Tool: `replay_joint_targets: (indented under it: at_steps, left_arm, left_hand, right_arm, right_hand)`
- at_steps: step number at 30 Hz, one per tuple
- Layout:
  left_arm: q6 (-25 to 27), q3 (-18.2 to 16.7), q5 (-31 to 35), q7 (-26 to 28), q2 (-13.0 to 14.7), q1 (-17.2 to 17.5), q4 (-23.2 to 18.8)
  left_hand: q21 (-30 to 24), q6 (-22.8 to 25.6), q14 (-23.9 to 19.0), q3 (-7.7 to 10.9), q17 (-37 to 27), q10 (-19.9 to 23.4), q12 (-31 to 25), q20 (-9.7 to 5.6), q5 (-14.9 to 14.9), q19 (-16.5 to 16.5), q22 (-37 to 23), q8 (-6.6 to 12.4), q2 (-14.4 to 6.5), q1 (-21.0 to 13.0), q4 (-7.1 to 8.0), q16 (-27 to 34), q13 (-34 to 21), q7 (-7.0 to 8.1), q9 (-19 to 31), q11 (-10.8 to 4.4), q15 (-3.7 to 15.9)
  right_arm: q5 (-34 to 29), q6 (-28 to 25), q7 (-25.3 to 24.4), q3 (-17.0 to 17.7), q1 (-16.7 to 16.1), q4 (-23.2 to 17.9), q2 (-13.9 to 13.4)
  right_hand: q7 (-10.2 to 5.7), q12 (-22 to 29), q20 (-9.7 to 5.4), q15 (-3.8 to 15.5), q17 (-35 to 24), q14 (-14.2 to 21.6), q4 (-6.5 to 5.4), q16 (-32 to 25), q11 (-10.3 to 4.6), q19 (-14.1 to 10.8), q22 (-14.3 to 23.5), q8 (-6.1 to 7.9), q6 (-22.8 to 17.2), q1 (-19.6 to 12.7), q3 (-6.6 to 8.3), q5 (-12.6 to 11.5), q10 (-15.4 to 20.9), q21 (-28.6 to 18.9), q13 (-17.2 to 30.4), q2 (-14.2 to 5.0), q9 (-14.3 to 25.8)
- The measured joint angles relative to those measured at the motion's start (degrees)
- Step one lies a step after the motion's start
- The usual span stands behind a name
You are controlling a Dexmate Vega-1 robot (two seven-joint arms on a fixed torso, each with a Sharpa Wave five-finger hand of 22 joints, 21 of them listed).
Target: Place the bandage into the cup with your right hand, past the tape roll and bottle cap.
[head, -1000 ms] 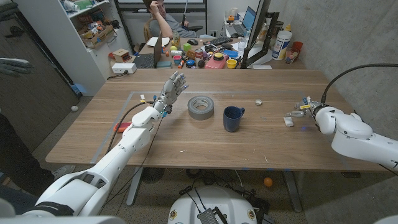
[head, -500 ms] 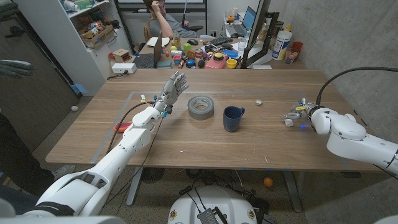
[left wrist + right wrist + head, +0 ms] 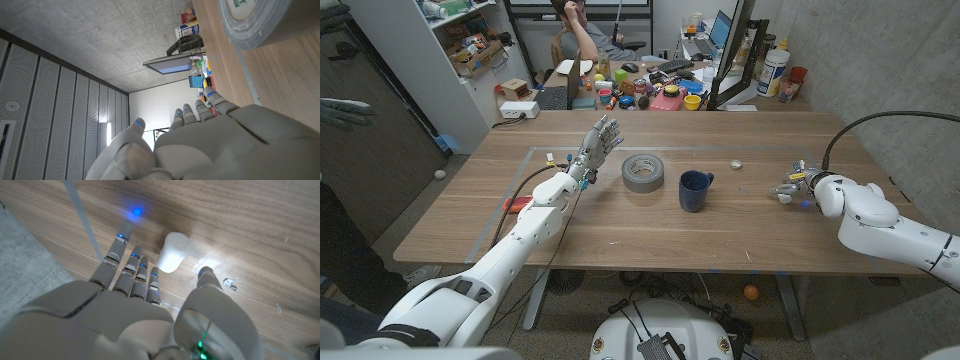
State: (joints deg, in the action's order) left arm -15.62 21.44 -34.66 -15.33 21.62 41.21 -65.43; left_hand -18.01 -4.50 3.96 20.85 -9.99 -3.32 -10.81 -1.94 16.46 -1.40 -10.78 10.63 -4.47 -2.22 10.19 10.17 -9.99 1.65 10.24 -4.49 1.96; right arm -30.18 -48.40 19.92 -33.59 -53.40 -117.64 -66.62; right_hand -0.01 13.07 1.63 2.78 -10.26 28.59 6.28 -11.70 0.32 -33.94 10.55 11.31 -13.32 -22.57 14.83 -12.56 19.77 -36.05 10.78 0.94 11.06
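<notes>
I see that the white bandage roll (image 3: 173,252) has smooth, close-wrapped sides (image 3: 170,255). It will stay rolled up in one compact piece when I pick it up and carry it.
A small white bandage roll (image 3: 173,252) lies on the wooden table between the fingers and thumb of my right hand (image 3: 150,305), which hovers over it with fingers spread and nothing gripped. In the head view my right hand (image 3: 794,182) is at the table's right side, with the bandage (image 3: 784,196) just under its fingertips. The dark blue cup (image 3: 695,190) stands upright at the middle. To the cup's left sits the grey tape roll (image 3: 642,172), and the bottle cap (image 3: 736,165) lies between cup and hand. My left hand (image 3: 597,140) is raised, fingers apart, empty.
A red object (image 3: 517,204) lies near the table's left edge beside my left forearm. The tape roll (image 3: 255,20) is to the right of my left hand (image 3: 200,135). A cluttered desk and a seated person (image 3: 582,25) are behind the table. A person's hand (image 3: 340,108) shows at far left.
My right hand has moved leftward along the table, from right of the bandage to over it. The left arm, cup, tape roll and cap have not moved.
</notes>
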Motion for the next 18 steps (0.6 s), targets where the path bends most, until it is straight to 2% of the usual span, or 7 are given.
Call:
replay_joint_targets:
  at_steps: [4, 7, 10, 13, 16, 18]
  left_arm:
    - [-0.07, -0.03, -0.01, -0.20, -0.10, -0.16, 0.22]
    - [-0.12, -0.04, -0.01, -0.25, -0.13, -0.23, 0.29]
    - [-0.19, -0.05, -0.01, -0.30, -0.15, -0.24, 0.32]
    - [-0.22, -0.06, -0.01, -0.32, -0.15, -0.24, 0.32]
    - [-0.24, -0.08, -0.01, -0.32, -0.15, -0.24, 0.30]
    - [-0.24, -0.08, -0.01, -0.32, -0.16, -0.24, 0.26]
  left_hand:
    - [0.00, 0.00, 0.00, 0.00, 0.00, 0.00, 0.00, 0.00, 0.00, 0.00, 0.00, 0.00, 0.00, 0.00, 0.00, 0.00, 0.00, 0.00, 0.00, 0.00, 0.00]
    - [0.00, 0.00, 0.00, 0.00, 0.00, 0.00, 0.00, 0.00, 0.00, 0.00, 0.00, 0.00, 0.00, 0.00, 0.00, 0.00, 0.00, 0.00, 0.00, 0.00, 0.00]
    - [0.00, 0.00, 0.00, 0.00, 0.00, 0.00, 0.00, 0.00, 0.00, 0.00, 0.00, 0.00, 0.00, 0.00, 0.00, 0.00, 0.00, 0.00, 0.00, 0.00, 0.00]
    - [0.00, 0.00, 0.00, 0.00, 0.00, 0.00, 0.00, 0.00, 0.00, 0.00, 0.00, 0.00, 0.00, 0.00, 0.00, 0.00, 0.00, 0.00, 0.00, 0.00, 0.00]
    - [0.00, 0.00, 0.00, 0.00, 0.00, 0.00, 0.00, 0.00, 0.00, 0.00, 0.00, 0.00, -0.11, 0.11, 0.00, 0.00, 0.00, 0.00, 0.00, 0.00, 0.00]
    - [0.00, 0.00, 0.00, 0.00, 0.00, 0.00, 0.00, 0.00, 0.00, 0.00, 0.00, 0.00, -0.23, 0.23, 0.00, 0.00, 0.00, 0.00, 0.00, 0.00, 0.00]
  right_arm:
    - [-1.31, -0.46, 0.85, -0.52, 0.27, 0.02, 0.34]
    - [-2.08, -0.70, 1.28, -0.65, 0.34, 0.02, 0.42]
    - [-3.11, -1.06, 1.66, -0.91, 0.40, 0.03, 0.66]
    - [-4.31, -1.58, 1.92, -1.20, 0.41, 0.03, 1.09]
    - [-5.32, -2.06, 2.05, -1.37, 0.41, 0.03, 1.49]
    - [-5.76, -2.26, 2.06, -1.38, 0.41, 0.03, 1.55]
  right_hand:
    - [0.00, 0.00, -0.10, 0.08, 0.00, 1.32, 0.46, 0.00, -0.30, -0.72, 0.00, 0.00, 0.00, -0.64, -0.02, 0.00, 0.31, -0.44, 0.00, 0.52, 0.00]
    - [0.00, 0.05, -1.01, 0.16, -0.08, 4.47, 1.31, -0.63, -0.48, -2.89, 0.27, 0.00, 0.00, -2.82, 0.46, -0.65, 1.11, -1.28, 0.00, 0.30, 0.00]
    - [-0.09, 0.81, -3.08, 0.56, -0.41, 8.73, 2.03, -1.34, -0.79, -5.94, 0.65, 0.33, -0.75, -5.20, 1.08, -1.23, 2.84, -2.80, 0.30, -0.27, 0.00]
    - [-0.67, 1.39, -5.53, 1.14, -0.68, 13.73, 3.00, -2.01, -1.46, -8.81, 1.17, 0.86, -2.46, -9.10, 2.28, -2.01, 5.16, -4.59, 0.30, -1.50, 0.00]
    - [-1.13, 2.54, -6.41, 2.52, -1.23, 19.66, 3.33, -3.10, -2.33, -11.34, 1.78, 1.80, -5.09, -13.73, 3.75, -2.55, 8.74, -6.78, 0.40, -2.66, 0.29]
    - [-1.51, 3.55, -6.97, 3.50, -1.84, 22.85, 3.27, -3.60, -2.65, -11.88, 2.23, 2.25, -6.74, -16.29, 4.42, -2.75, 11.55, -8.09, 0.67, -3.09, 0.29]
